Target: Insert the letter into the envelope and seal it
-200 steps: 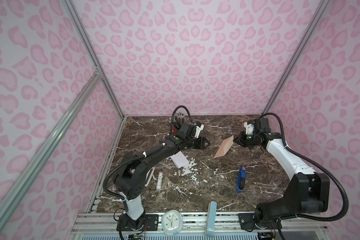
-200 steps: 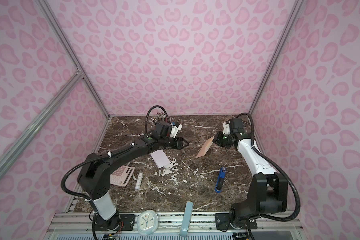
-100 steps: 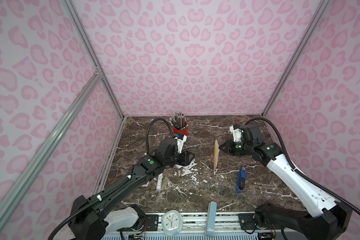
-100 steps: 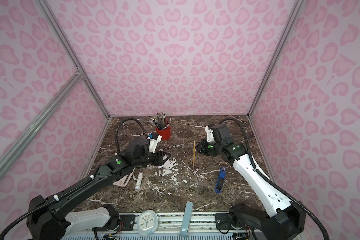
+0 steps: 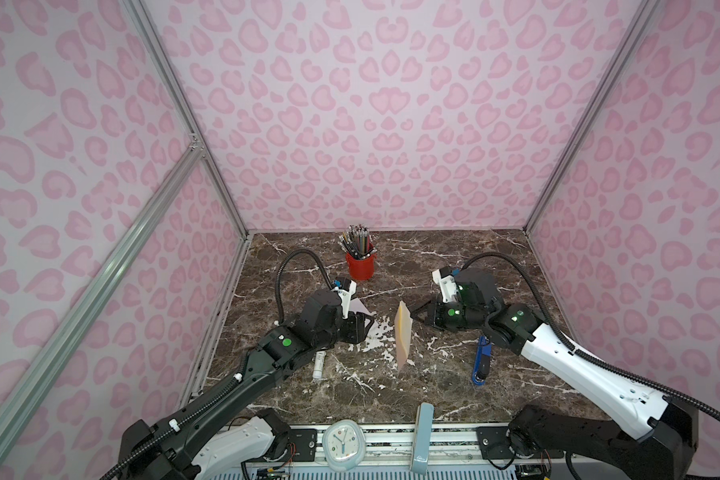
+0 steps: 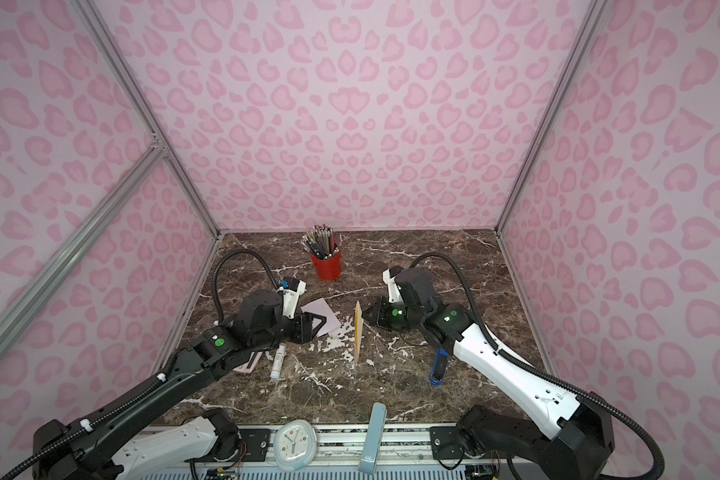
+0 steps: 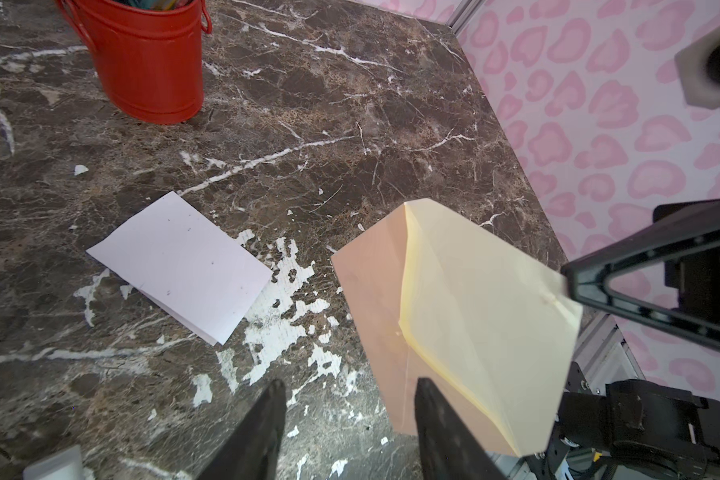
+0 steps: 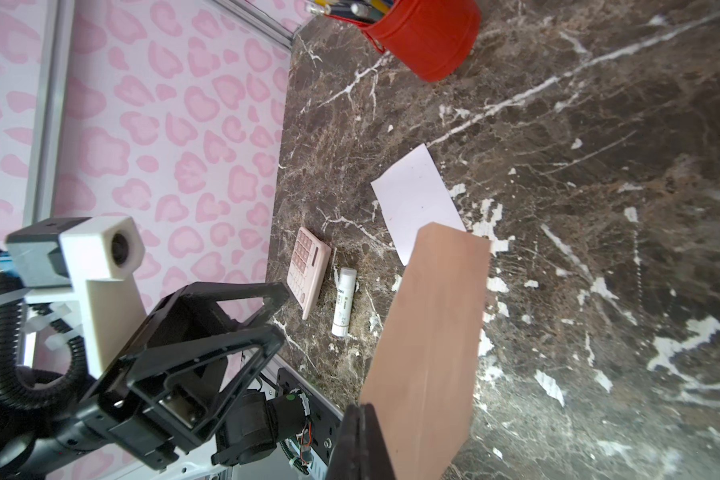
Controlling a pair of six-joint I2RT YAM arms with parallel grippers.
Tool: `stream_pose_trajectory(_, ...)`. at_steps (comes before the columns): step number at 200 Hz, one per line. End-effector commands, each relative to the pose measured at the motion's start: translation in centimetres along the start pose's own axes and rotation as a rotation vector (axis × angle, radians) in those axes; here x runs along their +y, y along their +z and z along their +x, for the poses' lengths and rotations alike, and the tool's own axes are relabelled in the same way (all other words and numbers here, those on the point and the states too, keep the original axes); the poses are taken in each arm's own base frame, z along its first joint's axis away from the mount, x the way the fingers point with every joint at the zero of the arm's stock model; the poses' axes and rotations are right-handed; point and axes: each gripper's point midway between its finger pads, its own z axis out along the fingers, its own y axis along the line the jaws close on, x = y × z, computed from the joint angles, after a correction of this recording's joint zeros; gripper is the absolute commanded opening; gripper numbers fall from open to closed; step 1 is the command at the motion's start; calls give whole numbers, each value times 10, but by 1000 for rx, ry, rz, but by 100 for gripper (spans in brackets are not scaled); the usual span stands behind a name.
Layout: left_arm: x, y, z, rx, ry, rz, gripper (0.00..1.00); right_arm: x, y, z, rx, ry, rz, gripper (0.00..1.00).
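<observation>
My right gripper should keep lowering the envelope, which it holds by its open flap (image 7: 488,312), until the envelope lies flat on the clear marble (image 5: 422,358) beside the letter.
The peach-pink envelope (image 5: 404,338) (image 6: 358,332) hangs upright above the middle of the marble table, edge-on in both top views. My right gripper (image 5: 415,318) (image 8: 360,436) is shut on its upper edge. In the left wrist view the envelope (image 7: 375,316) shows its pale cream flap (image 7: 474,307) folded open. The white letter (image 5: 361,308) (image 6: 324,315) (image 7: 179,266) (image 8: 416,199) lies flat on the table left of it. Over the letter's near edge is my left gripper (image 5: 362,328) (image 7: 346,399), open and empty, a little short of the envelope.
A red bucket of pencils (image 5: 360,266) stands at the back centre. A white glue stick (image 5: 319,365) and a pink calculator (image 6: 248,361) lie front left under the left arm. A blue tool (image 5: 481,363) lies right of centre. A clock (image 5: 343,444) sits on the front rail.
Both grippers have drawn back toward the front. The envelope came leftward with the right gripper and swung from a slant to hanging upright. The letter has not moved.
</observation>
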Motion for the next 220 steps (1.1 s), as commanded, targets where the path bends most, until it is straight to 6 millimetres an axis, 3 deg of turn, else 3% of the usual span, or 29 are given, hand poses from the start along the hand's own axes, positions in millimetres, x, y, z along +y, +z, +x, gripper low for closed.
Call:
stream_pose_trajectory(1,2,5,0,-7,-12,-7,53,-23,8,-2,-24,17,31,0)
stream_pose_trajectory(38,3,16,7,18,-15,-6,53,-93,24,6,12,31,181,0)
stream_pose_trajectory(78,3,30,13,48,-13,-1,53,-135,39,19,57,30,264,0)
stream_pose_trajectory(123,-2,63,37,132,-18,30,53,-155,50,31,78,54,282,0)
stream_pose_trajectory(177,-15,107,69,237,2,60,53,-176,40,32,83,33,377,0)
stream_pose_trajectory(220,-2,127,91,301,5,14,50,-190,35,35,99,12,443,0)
